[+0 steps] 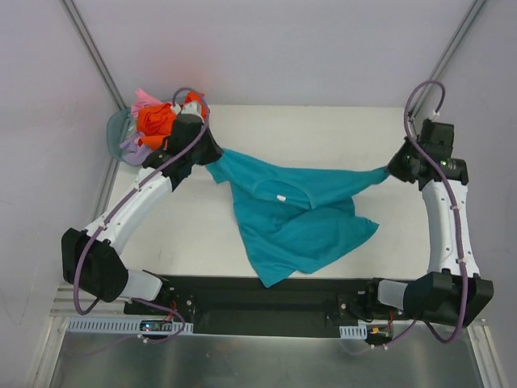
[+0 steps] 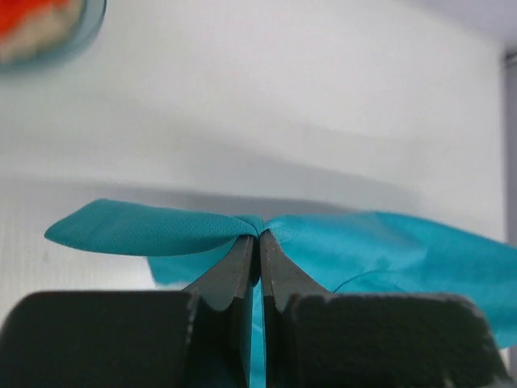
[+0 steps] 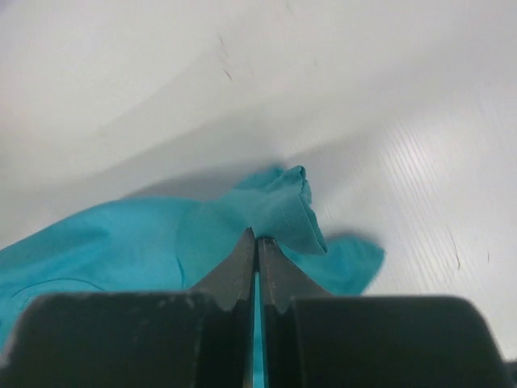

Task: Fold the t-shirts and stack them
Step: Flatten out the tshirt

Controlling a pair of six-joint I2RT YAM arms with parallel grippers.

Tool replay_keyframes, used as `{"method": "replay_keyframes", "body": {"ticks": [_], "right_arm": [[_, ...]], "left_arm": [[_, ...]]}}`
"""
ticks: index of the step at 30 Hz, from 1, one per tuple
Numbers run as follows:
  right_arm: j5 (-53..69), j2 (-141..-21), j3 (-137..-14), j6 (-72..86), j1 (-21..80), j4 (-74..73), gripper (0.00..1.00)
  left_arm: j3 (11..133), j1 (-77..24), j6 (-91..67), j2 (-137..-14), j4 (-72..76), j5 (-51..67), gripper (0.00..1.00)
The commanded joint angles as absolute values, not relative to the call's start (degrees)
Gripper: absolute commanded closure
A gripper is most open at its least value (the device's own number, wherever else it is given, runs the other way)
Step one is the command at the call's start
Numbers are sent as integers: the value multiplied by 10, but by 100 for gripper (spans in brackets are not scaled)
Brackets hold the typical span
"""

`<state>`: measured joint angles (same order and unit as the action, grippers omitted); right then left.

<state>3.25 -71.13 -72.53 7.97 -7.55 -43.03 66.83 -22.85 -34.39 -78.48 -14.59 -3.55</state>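
Both my grippers have the teal t-shirt's body (image 1: 295, 236) sagging in folds toward the front rail, so they should pull the t-shirt's collar toward the front and lay the body flat toward the back (image 1: 303, 133).
A teal t-shirt (image 1: 295, 218) hangs stretched across the table between my two grippers, its lower part sagging onto the surface near the front. My left gripper (image 1: 212, 153) is shut on one end of it; the left wrist view shows the jaws (image 2: 258, 236) pinching teal cloth (image 2: 153, 228). My right gripper (image 1: 393, 169) is shut on the other end; the right wrist view shows the jaws (image 3: 257, 239) pinching a bunched teal edge (image 3: 283, 206). Orange (image 1: 153, 121), pink (image 1: 145, 100) and lavender (image 1: 131, 147) shirts lie heaped in the basket at the back left.
The round translucent grey-blue basket (image 1: 115, 128) stands at the table's back left corner, just behind my left arm. The white table (image 1: 194, 234) ends at a black base rail (image 1: 258, 303) in front. Walls close in on three sides.
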Motion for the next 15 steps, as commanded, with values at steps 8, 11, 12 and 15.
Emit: {"method": "replay_keyframes", "body": {"ticks": [8, 11, 12, 15], "right_arm": [[42, -910, -1321, 66, -83, -374, 99], [67, -898, -1333, 94, -98, -313, 99], [73, -861, -1305, 97, -103, -289, 99], [68, -776, -1193, 82, -107, -243, 99]], "left_arm": [[1319, -156, -256, -1032, -116, 108, 100], [1402, -156, -256, -1046, -116, 130, 100], [1402, -155, -256, -1041, -116, 130, 100], [1327, -153, -251, -991, -114, 121, 100]]}}
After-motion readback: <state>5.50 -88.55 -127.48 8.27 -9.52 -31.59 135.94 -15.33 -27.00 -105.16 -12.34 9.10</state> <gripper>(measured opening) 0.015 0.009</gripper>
